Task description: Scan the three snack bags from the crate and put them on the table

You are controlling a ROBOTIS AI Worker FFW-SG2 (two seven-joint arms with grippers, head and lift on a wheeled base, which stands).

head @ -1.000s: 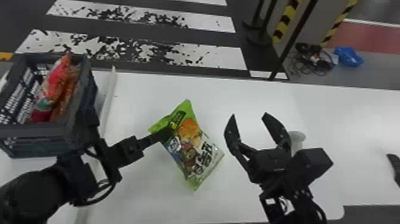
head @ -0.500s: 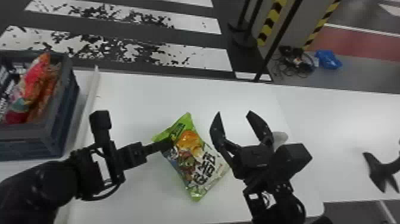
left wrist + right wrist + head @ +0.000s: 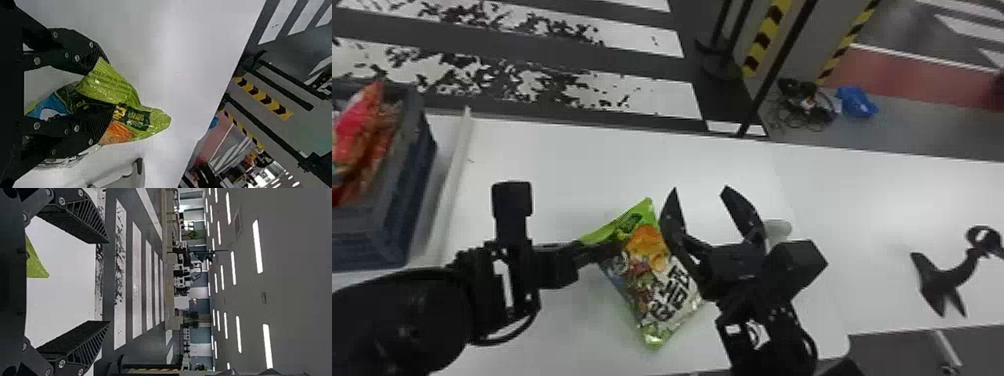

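I see the green snack bag's big lettering facing up, so I should expect panels of small print on its hidden back when I flip the bag over.
In the head view, my left gripper reaches over the green and white snack bag near its green end. From the left wrist, the green end of the bag is pinched between the fingers of my left gripper. My right gripper is open just right of the bag, its left finger overlapping the bag's edge. A green corner of the bag shows beside the open right gripper. Red and orange snack bags lie in the crate.
A pale rail runs beside the crate on the white table. A small white object is behind the right gripper. Further right on the table sits a black forked object. Stands and cables are on the floor beyond.
The head view has swung right, so the crate sits further left in it. My left gripper has carried the green bag rightward, closing the gap to the open right gripper.
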